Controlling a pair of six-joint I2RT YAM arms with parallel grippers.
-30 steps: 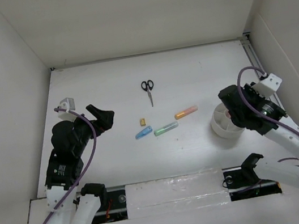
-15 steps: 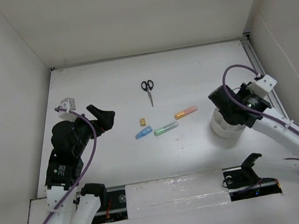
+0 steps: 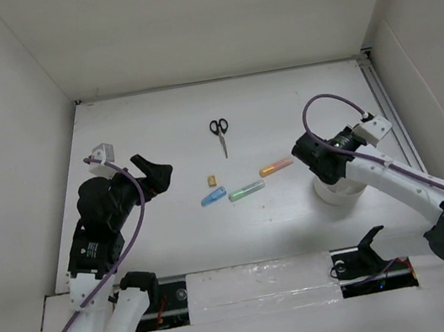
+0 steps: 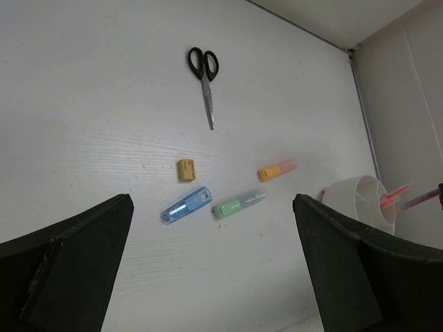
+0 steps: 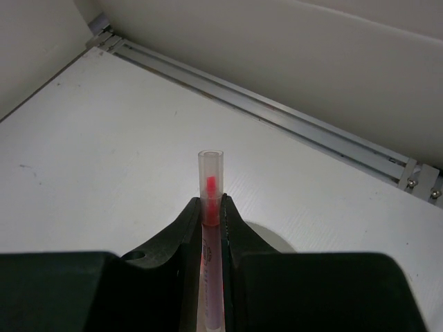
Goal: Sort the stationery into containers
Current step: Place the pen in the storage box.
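Observation:
The robot's right gripper should keep lowering the pen until it stands inside the cup and then let go, because the pen's purple end (image 4: 405, 205) points down at the white cup's opening (image 4: 374, 203).
My right gripper (image 5: 210, 205) is shut on a thin pen (image 5: 210, 173) with a red tip under a clear cap and a purple barrel; the pen points forward between the fingers. In the top view this gripper (image 3: 310, 156) hangs over the left rim of the round white cup (image 3: 335, 191). On the table lie black-handled scissors (image 3: 218, 129), a tiny yellow block (image 3: 212, 180), a blue marker (image 3: 212, 196), a green marker (image 3: 246, 190) and an orange marker (image 3: 276, 165). My left gripper (image 3: 156, 176) stands open, left of them and holding nothing.
White walls close in the table on the left, back and right. A metal rail (image 5: 291, 121) runs along the right wall's foot. In the left wrist view a red pen (image 4: 394, 198) and a purple one (image 4: 422, 200) stick out at the cup's (image 4: 356, 200) right side.
My right arm has swung left from the cup's right side to above its left rim, still shut on the pen. The left arm has barely moved.

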